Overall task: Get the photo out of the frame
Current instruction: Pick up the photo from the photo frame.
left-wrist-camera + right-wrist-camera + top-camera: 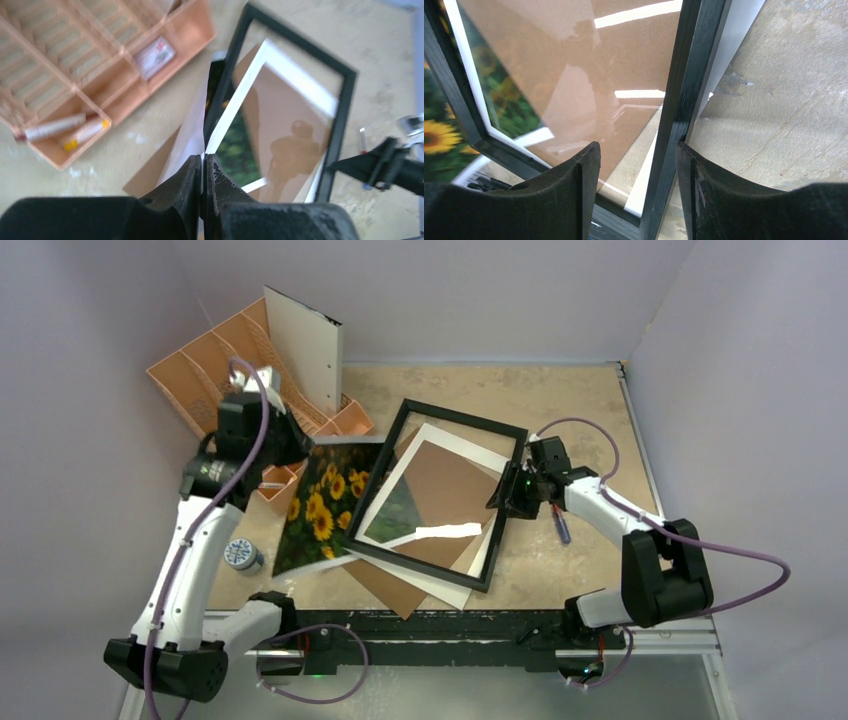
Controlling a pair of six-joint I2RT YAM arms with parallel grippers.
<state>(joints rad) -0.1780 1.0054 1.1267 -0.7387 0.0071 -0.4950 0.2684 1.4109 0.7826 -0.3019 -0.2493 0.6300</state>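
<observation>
I should swing the photo back over the black frame (pixel 436 490) with my left gripper once the photo clears the bar, because the orange organiser crowds the photo's far corner (pixel 324 445).
The black frame (pixel 389 464) lies tilted in the middle of the table, with a brown backing board (pixel 445 490) showing through it. The sunflower photo (pixel 325 505) lies beside the frame's left bar, and its right edge passes under that bar. My left gripper (pixel 303 447) is at the photo's far corner. In the left wrist view it (pixel 204 159) is shut on the photo's thin edge, with the white back (pixel 187 135) showing. My right gripper (pixel 510 490) is at the frame's right bar. Its open jaws (pixel 638 146) straddle that bar (pixel 674 115), which lies close to the right finger.
An orange file organiser (pixel 230 360) with a white board (pixel 305 345) standing in it is at the back left; tubes (pixel 65 131) lie in its tray. A small round tin (pixel 240 554) sits near the left arm. A white sheet (pixel 455 590) and brown board (pixel 385 585) stick out under the frame. A screwdriver (pixel 562 530) lies at the right.
</observation>
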